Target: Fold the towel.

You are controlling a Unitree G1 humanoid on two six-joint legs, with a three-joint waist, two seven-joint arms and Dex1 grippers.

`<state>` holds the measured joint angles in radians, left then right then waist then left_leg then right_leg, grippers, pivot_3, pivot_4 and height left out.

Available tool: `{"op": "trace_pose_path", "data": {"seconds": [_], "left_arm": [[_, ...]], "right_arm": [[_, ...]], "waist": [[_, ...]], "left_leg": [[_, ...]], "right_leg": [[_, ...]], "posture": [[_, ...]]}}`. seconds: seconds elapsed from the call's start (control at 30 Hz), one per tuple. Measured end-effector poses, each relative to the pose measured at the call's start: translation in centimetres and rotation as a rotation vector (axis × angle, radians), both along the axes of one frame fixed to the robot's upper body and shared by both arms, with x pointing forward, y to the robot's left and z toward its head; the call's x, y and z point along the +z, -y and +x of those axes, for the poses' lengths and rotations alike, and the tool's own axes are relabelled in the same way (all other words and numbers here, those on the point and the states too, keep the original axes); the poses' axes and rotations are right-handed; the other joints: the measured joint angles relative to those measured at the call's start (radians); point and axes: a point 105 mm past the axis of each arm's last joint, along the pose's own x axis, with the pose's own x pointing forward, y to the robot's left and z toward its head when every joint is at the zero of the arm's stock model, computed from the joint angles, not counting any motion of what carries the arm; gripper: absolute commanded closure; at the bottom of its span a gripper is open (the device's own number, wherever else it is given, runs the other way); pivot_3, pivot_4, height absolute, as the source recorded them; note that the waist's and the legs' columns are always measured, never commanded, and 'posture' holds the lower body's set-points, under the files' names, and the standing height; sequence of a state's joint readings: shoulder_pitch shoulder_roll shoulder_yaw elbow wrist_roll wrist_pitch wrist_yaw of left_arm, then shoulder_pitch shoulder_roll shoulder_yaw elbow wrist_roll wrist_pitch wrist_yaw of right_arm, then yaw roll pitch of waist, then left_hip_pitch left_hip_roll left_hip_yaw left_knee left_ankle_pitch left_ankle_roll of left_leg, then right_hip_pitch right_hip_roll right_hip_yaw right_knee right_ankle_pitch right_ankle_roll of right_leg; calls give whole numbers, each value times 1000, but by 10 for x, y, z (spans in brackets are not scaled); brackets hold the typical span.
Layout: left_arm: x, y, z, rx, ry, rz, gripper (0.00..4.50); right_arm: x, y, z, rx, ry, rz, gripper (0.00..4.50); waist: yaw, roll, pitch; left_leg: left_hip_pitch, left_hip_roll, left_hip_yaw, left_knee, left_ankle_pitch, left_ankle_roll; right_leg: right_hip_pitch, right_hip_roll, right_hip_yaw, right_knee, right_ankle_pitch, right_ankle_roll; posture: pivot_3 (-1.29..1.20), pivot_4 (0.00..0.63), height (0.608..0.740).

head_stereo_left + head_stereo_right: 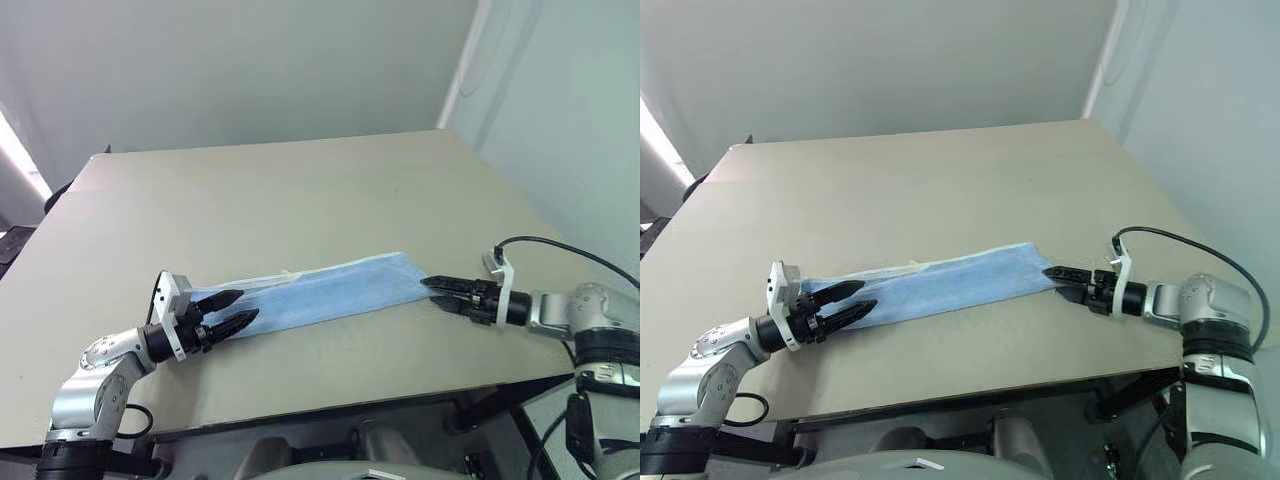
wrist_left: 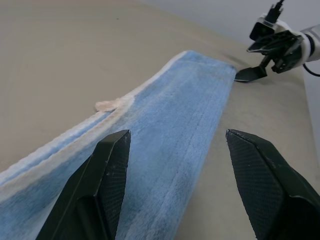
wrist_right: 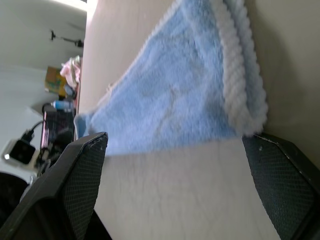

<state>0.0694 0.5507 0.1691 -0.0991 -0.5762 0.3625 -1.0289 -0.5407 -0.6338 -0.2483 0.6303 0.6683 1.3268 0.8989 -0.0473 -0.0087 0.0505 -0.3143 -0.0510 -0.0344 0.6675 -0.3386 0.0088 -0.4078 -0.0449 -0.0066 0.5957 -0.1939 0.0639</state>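
The towel's near corner (image 3: 245, 123) is at the very end of a finger of my right gripper. I should straddle the white edging (image 3: 233, 70) and pinch it before I fold.
The towel (image 1: 320, 290) is light blue with white edging and lies on the table as a long narrow strip, running from near left to right. A small white loop (image 2: 107, 105) sticks out of its far long edge. My left gripper (image 1: 243, 307) is open at the strip's left end, one finger over the cloth (image 2: 170, 130) and the other just past its near edge, low over the table. At the towel's right end, by the corner with the thick white edging (image 3: 240, 95), my right gripper (image 1: 432, 292) is open too. Its fingertips point at that corner and nothing is held.
The beige table (image 1: 300, 190) stretches far behind the towel. Its front edge (image 1: 350, 395) runs close below both grippers and its right edge (image 1: 540, 230) is near my right arm. A black cable (image 1: 560, 245) loops off the right wrist.
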Motion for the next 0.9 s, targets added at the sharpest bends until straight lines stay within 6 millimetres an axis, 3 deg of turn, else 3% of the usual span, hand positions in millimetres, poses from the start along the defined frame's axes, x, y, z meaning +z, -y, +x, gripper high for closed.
{"op": "trace_pose_path", "data": {"seconds": [0.3, 0.43, 0.6, 0.73, 0.77, 0.9], "left_arm": [[-3, -2, -2, 14, -12, 3, 1279], [-3, -3, -1, 18, -9, 8, 1279], [-1, -9, -1, 39, -3, 26, 1279], [3, -17, 1, 70, 10, 35, 1279], [4, -19, 1, 74, 11, 41, 1279], [5, -29, 1, 106, 13, 51, 1279]], "right_arm": [[0, -28, 21, 17, 23, -1, 21], [-2, -39, 31, 12, 33, -27, 947], [-6, -36, 32, -7, 24, -34, 2832], [2, -29, 34, -32, 48, -5, 4232], [4, -26, 34, -36, 56, -5, 4434], [18, 3, 36, -83, 118, -57, 4434]], "waist": [[-23, -1, 0], [-22, 0, 1], [-8, 2, 1], [5, 1, 1], [7, 2, 1], [26, 5, 4]], "left_leg": [[4, 7, 7, -1, 0, 0], [3, 8, 7, -2, 0, 0], [-8, 6, 8, -2, 0, 0], [-9, 6, 9, -2, 0, -1], [-8, 5, 9, -2, 0, -1], [-9, 4, 10, 0, 0, 0]], "right_leg": [[-1, 1, -1, 1, 0, 0], [-3, 2, -1, 1, 4, 0], [-21, 1, 0, 1, 14, -5], [-20, 0, 0, -1, 15, -6], [-20, 0, 0, -2, 14, -7], [-19, -1, 0, -3, 10, -4]], "posture": [[0, 0, 740], [0, 0, 740], [0, 0, 740], [0, 0, 740], [0, 0, 740], [0, 0, 740]]}}
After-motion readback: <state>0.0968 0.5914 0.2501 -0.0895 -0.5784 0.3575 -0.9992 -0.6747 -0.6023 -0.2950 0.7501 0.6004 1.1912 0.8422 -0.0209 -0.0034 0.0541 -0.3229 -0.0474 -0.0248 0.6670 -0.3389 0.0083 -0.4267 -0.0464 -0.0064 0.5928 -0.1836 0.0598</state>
